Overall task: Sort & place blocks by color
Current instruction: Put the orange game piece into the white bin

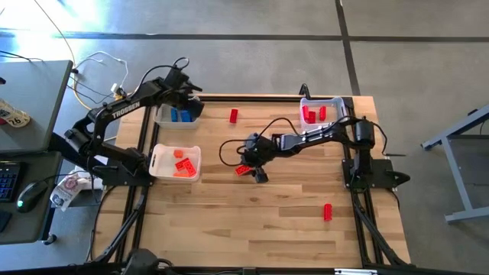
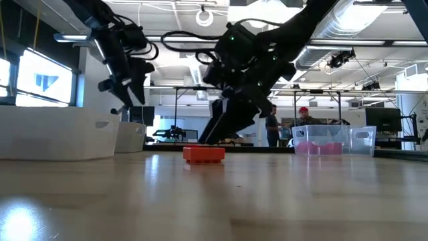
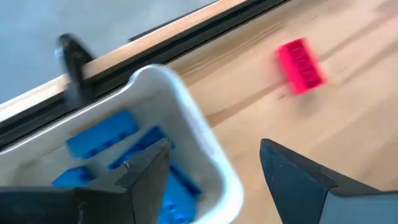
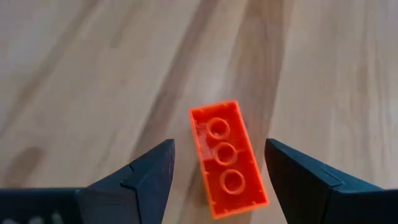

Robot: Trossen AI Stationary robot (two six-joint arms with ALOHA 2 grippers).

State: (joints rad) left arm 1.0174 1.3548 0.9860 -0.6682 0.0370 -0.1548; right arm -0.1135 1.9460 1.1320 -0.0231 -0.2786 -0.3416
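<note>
My right gripper is above the orange block, and the orange blocks' bin (image 1: 175, 163) is near my left gripper. Next, my right gripper picks up the block (image 1: 243, 169) and passes it over.
An orange block (image 4: 227, 158) lies underside up on the table, near its middle. My right gripper (image 4: 217, 146) is open, slanting down over the block with a finger on either side and not touching it; in the high view the gripper (image 1: 250, 162) sits beside the block (image 1: 243, 169). My left gripper (image 3: 214, 146) is open and empty above the white bin (image 3: 205, 149) at the far left, which holds blue blocks (image 3: 102, 134). A red block (image 3: 300, 65) lies on the table beside that bin. Another red block (image 1: 328, 211) lies near the right edge.
A white bin (image 1: 157, 156) with orange blocks (image 1: 182, 164) stands at the left. A clear bin (image 1: 334, 101) with red blocks (image 1: 314, 114) stands at the far right. People stand in the room beyond the table (image 2: 304, 124).
</note>
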